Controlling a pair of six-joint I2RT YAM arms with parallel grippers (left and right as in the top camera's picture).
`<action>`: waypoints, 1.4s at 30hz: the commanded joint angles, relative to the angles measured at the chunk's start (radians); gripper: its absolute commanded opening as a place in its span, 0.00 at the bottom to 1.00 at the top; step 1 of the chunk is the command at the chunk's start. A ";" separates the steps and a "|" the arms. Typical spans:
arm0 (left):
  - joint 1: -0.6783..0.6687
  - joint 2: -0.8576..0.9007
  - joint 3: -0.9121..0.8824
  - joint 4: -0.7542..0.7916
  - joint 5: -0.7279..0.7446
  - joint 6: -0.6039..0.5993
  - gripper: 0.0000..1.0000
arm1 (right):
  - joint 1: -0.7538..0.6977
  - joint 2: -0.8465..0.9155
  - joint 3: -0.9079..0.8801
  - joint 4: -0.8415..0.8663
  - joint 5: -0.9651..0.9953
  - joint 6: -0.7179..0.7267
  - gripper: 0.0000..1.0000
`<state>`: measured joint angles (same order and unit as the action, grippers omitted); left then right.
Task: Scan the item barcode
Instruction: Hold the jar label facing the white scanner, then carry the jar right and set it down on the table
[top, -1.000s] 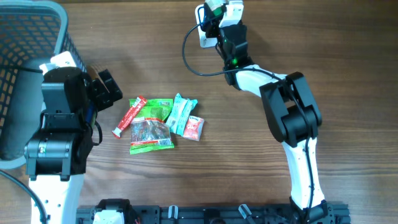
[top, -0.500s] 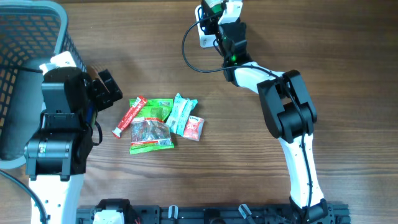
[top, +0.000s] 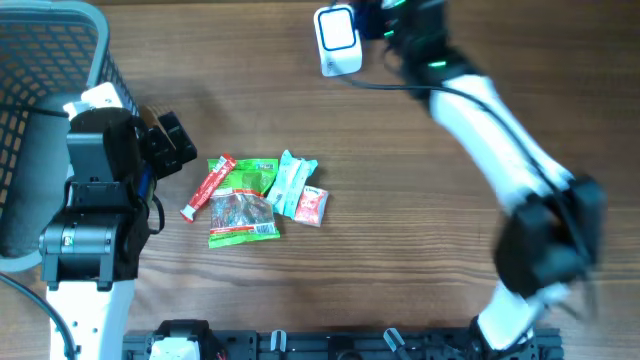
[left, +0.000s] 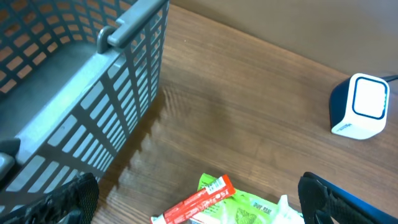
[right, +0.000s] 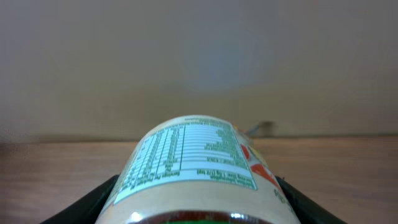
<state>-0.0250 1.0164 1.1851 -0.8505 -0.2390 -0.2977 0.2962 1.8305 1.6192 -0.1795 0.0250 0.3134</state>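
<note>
The table (top: 440, 180) away from the snack pile is clear for the bottle (right: 186, 158). My right gripper should go on moving the bottle there until it stands, then let go.
My right gripper (right: 196, 208) is shut on the item, a round bottle (right: 193, 168) with a white nutrition label facing the camera; its black fingers (right: 93, 205) press on both sides. In the overhead view that gripper (top: 397, 18) is at the table's far edge, just right of the white and blue barcode scanner (top: 337, 40), and the arm is blurred. The scanner (left: 360, 106) also shows in the left wrist view. No barcode shows on the bottle. My left gripper (left: 199, 208) hangs open beside the basket, holding nothing.
A grey mesh basket (top: 45, 60) stands at the far left, its wall (left: 93, 87) close to the left gripper. In the middle lie a red stick pack (top: 207, 187), a green bag (top: 243, 205), a light blue packet (top: 292, 182) and a small red packet (top: 311, 206).
The right arm has swung out to the right with the bottle, uncovering the scanner in the overhead view. The left arm and the snacks have not moved.
</note>
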 joint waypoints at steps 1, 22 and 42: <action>0.006 0.001 0.014 0.001 -0.009 0.005 1.00 | -0.106 -0.151 0.017 -0.242 -0.005 -0.027 0.16; 0.006 0.001 0.014 0.001 -0.009 0.005 1.00 | -0.483 0.028 -0.280 -0.669 -0.068 -0.156 0.27; 0.006 0.001 0.014 0.001 -0.009 0.005 1.00 | -0.480 -0.031 -0.057 -0.962 -0.198 -0.160 1.00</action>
<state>-0.0250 1.0168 1.1851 -0.8516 -0.2390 -0.2977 -0.1825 1.8835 1.4414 -1.0760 -0.0452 0.1619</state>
